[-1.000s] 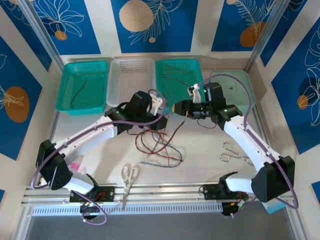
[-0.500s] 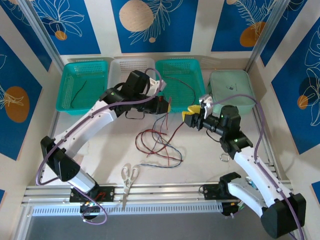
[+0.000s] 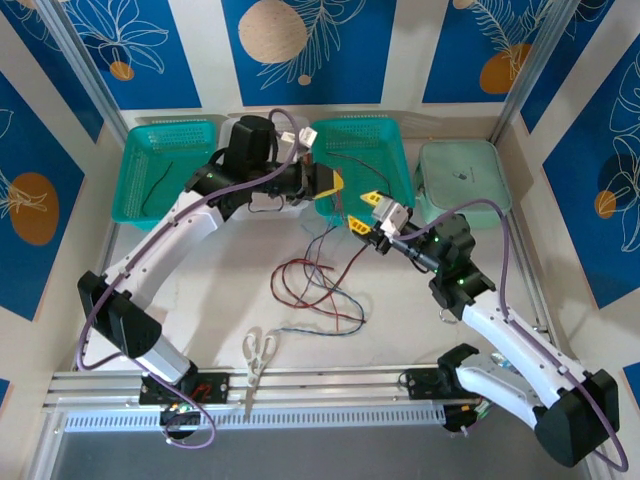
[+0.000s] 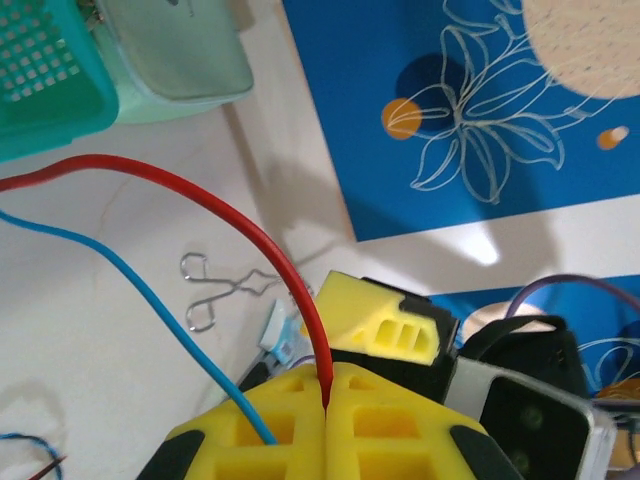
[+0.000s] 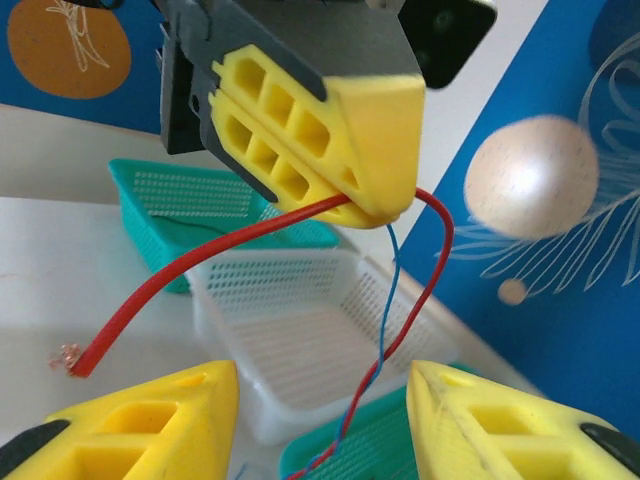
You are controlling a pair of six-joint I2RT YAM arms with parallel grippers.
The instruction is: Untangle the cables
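The blue cable hangs apart (image 5: pixel 392 290) from the red cable just below my left gripper. My right gripper should keep rising there and close on the blue cable.
A loose tangle of red, black and blue cables (image 3: pixel 318 290) lies mid-table. My left gripper (image 3: pixel 328 183) is raised above it near the baskets, shut on a red cable (image 4: pixel 250 225) that runs out from between its yellow fingers (image 4: pixel 290 420). A blue cable (image 4: pixel 150 290) hangs beside that red one. In the right wrist view the left gripper (image 5: pixel 378 198) sits just ahead; the red cable's bare end (image 5: pixel 75 358) sticks out left. My right gripper (image 3: pixel 362 213) faces it, open, with twisted red and blue strands (image 5: pixel 400 350) hanging between its fingers (image 5: pixel 140 420), untouched.
Along the back stand a teal basket (image 3: pixel 140 205) holding one dark cable, a white basket (image 3: pixel 262 140), a second teal basket (image 3: pixel 362 150) and a pale green lidded box (image 3: pixel 460 180). White-handled scissors (image 3: pixel 258 350) lie at the front, metal scissors (image 3: pixel 455 305) at the right.
My left gripper has risen and moved back toward the baskets, pulling the red cable up from the tangle. The right arm has drawn in and its gripper has turned toward the left gripper.
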